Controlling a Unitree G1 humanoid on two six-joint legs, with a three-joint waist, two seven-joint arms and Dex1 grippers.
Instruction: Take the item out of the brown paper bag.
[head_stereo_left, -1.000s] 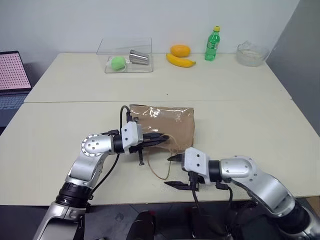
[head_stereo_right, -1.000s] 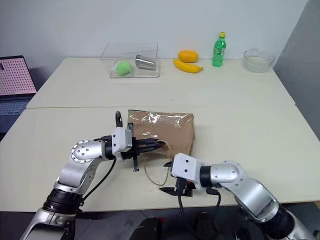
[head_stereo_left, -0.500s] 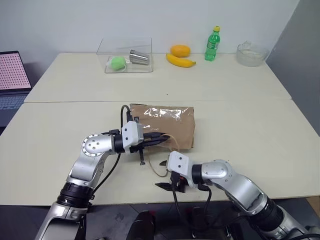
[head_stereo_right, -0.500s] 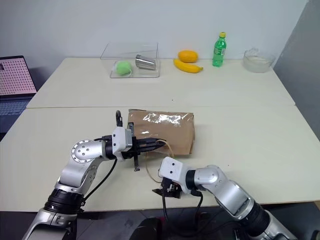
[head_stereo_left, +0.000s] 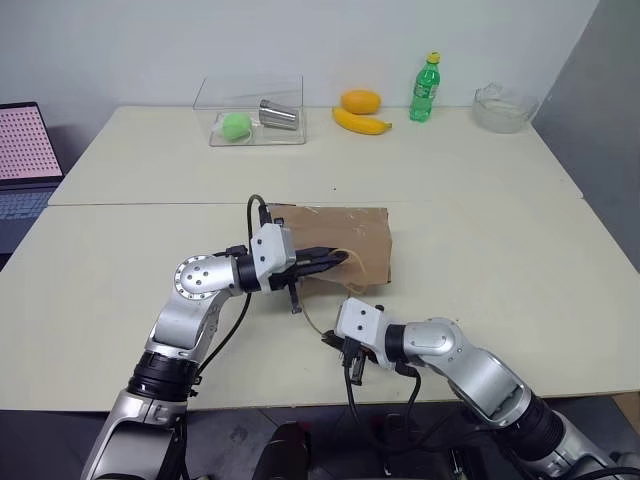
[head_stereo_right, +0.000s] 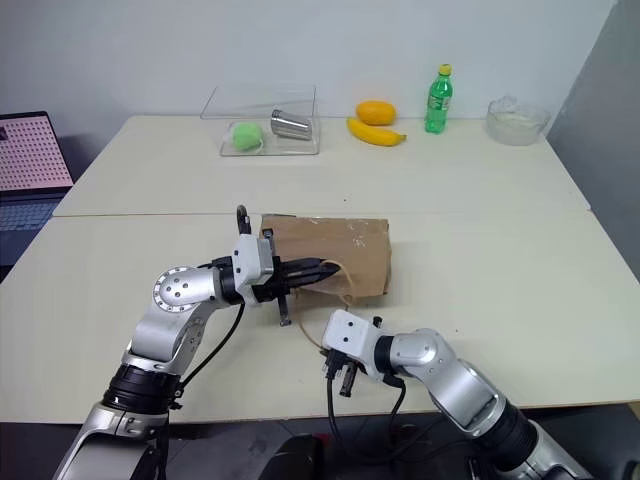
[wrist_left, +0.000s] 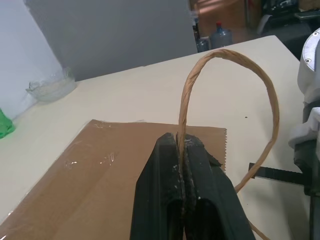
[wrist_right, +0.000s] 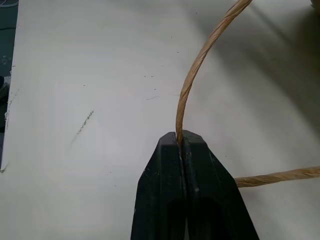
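My left gripper should lift the bag's upper handle (head_stereo_left: 362, 268) to open the brown paper bag before my right gripper reaches inside, because the bag is lying flat with its opening (head_stereo_left: 335, 286) toward me.
The brown paper bag (head_stereo_left: 345, 235) lies flat in the middle of the table, its mouth toward me. My left gripper (head_stereo_left: 341, 258) is shut on the upper tan handle (wrist_left: 260, 82), holding that loop just above the bag's mouth. My right gripper (head_stereo_left: 332, 340) is shut on the lower handle (wrist_right: 200, 65), low over the table in front of the bag. The two grippers sit close together, left above right. The item is hidden inside the bag.
At the back stand a clear box (head_stereo_left: 250, 125) with a green ball and a metal cup, an orange (head_stereo_left: 360, 100), a banana (head_stereo_left: 362, 122), a green bottle (head_stereo_left: 425, 88) and a glass bowl (head_stereo_left: 503, 107). A laptop (head_stereo_left: 25, 160) sits far left. The table's front edge runs just under my right gripper.
My right gripper dropped toward the table and closed on the lower handle. My left gripper, still shut, lifted its handle slightly up and to the right, raising the bag's near edge.
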